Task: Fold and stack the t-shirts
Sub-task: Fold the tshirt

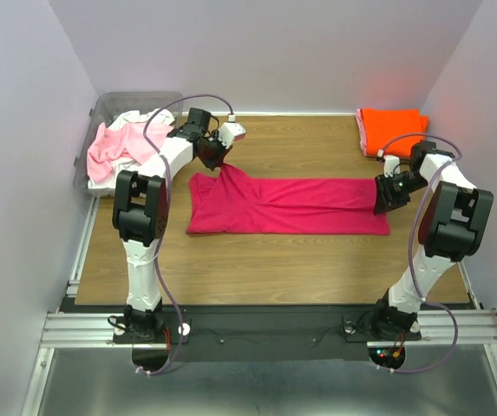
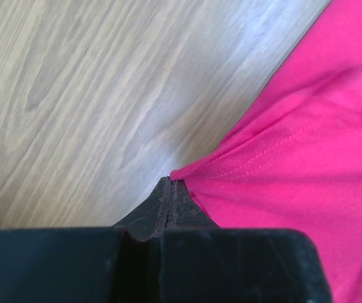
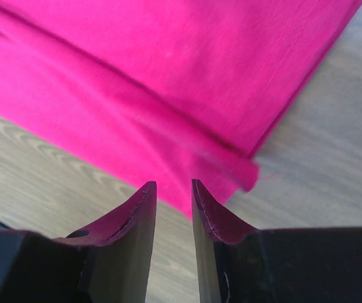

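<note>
Next, I lay the corner in my left gripper (image 1: 225, 168) on the band (image 1: 228, 183) and bring my right gripper over, because that corner sticks out past the magenta-pink t-shirt's far edge.
A deep magenta-pink t-shirt (image 1: 287, 206) lies as a long band across the middle of the wooden table (image 1: 257, 256). My left gripper (image 1: 216, 161) is shut on its far left corner, which rises off the table. The left wrist view shows the fingertips pinching the hem (image 2: 196, 172), with my left gripper (image 2: 171, 182) closed tight. My right gripper (image 1: 382, 204) hovers at the shirt's right end. In the right wrist view it (image 3: 173, 184) stands open, with the shirt's near corner (image 3: 241, 173) just past its tips and bare wood between its fingers. A folded orange t-shirt (image 1: 391, 130) lies at the far right.
A clear plastic bin (image 1: 101, 109) at the far left holds a crumpled pale pink t-shirt (image 1: 112, 145) and a white one (image 1: 131, 118). Pale grey walls close in the table on three sides. The arm bases stand on a metal rail (image 1: 265, 328) at the near edge.
</note>
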Controlling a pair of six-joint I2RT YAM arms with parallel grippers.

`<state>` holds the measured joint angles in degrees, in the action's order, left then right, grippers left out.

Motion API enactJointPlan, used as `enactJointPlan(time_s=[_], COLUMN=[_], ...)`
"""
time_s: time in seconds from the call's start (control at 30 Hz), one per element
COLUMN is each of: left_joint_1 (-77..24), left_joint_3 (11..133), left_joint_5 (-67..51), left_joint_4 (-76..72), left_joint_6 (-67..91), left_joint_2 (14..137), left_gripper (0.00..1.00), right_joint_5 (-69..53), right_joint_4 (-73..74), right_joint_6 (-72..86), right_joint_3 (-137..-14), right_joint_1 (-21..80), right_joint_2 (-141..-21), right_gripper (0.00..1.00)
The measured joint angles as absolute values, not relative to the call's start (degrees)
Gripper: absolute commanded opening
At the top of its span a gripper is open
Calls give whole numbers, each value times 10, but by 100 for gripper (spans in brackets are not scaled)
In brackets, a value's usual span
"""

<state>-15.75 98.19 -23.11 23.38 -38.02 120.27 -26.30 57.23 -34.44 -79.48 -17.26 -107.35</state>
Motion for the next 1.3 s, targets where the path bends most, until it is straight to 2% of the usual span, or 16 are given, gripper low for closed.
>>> enactJointPlan(time_s=[0.43,0.53,0.73,0.97,1.17,1.3], left_joint_1=[-145,-145,-147,-161,-177,-180], left_joint_3=[937,933,933,927,905,903], left_joint_5=[-220,-220,-229,-247,-260,-264], left_joint_4=[233,230,225,223,225,225], left_joint_6=[-381,-381,-372,-371,-374,-374], left_joint_2=[1202,1202,1202,1177,1137,1135], left_gripper=[0,0,0,0,0,0], right_joint_5=[-238,-228,-242,-314,-378,-422], right_joint_4=[503,489,484,503,496,465], right_joint_6=[-289,-273,-255,-256,-227,-173], right_joint_3=[-826,-828,-832,-862,-915,-961], right_joint_1=[-173,-173,-172,-160,-82,-4], right_joint_2=[-1127,-1145,-1132,-1074,-1065,-1112], right_gripper=[35,38,46,46,40,38])
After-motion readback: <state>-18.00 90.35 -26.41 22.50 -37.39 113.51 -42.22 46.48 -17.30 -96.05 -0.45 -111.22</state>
